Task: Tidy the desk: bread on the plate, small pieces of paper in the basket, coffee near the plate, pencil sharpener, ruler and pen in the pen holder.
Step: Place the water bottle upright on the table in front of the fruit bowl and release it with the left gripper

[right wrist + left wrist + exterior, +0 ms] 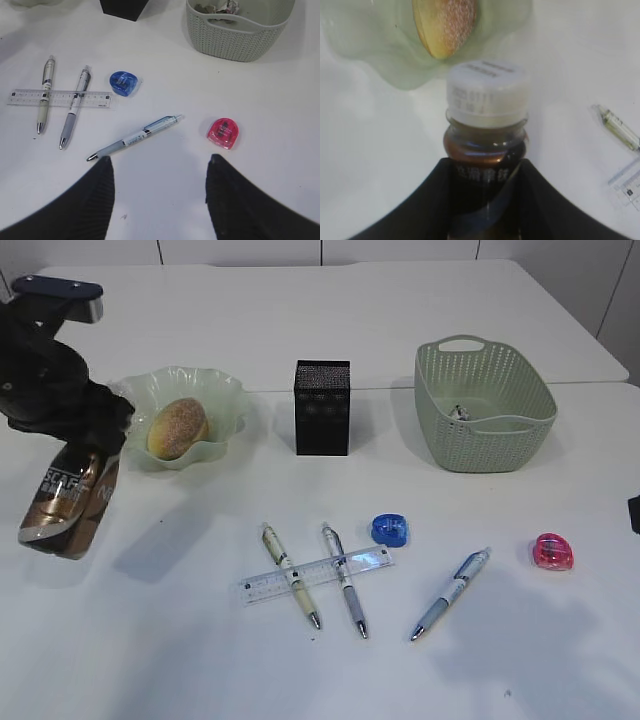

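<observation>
The coffee bottle hangs slanted with its base [52,540] toward the front, so next my left gripper levels out and turns the bottle upright before lowering it beside the plate [116,524].
My left gripper [95,440] is shut on a brown coffee bottle [65,502], which hangs tilted above the table left of the green plate [225,405]; its white cap shows in the left wrist view [487,92]. A bread roll [178,427] lies on the plate. Three pens [290,575] [345,580] [450,593] and a clear ruler [335,568] lie at the front. A blue sharpener [390,530] and a pink sharpener [553,552] lie nearby. My right gripper [159,162] is open and empty above the table, near the blue-grey pen [135,137].
A black pen holder [322,407] stands at centre back. A green basket [485,405] holding crumpled paper [459,412] stands at back right. The table's rear seam runs behind them.
</observation>
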Robot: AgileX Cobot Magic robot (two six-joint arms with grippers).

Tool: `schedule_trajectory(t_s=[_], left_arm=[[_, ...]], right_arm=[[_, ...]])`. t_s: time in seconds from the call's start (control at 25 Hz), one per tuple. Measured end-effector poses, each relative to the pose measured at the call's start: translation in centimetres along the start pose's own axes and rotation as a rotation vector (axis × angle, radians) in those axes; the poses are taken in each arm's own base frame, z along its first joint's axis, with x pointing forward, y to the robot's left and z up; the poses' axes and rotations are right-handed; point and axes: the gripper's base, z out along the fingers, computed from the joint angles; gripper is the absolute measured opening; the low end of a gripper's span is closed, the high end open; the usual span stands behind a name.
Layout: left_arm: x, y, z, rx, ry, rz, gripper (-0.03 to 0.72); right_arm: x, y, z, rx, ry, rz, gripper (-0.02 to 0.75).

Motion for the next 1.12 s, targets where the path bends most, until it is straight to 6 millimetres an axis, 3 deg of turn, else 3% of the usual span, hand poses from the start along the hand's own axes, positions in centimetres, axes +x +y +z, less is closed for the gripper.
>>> schedule_trajectory(t_s=[0.2,0.64,0.92,1.12], left_arm=[[1.2,0.0,-0.6,0.000,-0.145,0.000,0.255],[4.9,0.2,2.2,0.005,-0.390,-0.065,0.254],[7.3,0.5,2.5,-0.020,-0.653,-0.078,0.254],[7.8,0.8,2.8,-0.039,-0.774,-0.094,0.254]], right_arm=[[0.0,0.0,0.0,0.000,0.000,0.000,0.460],[0.0,0.0,0.0,0.000,0.000,0.000,0.460],[0.0,0.0,0.0,0.001,-0.002,0.000,0.460],[0.0,0.0,0.0,0.000,-0.005,0.003,0.460]])
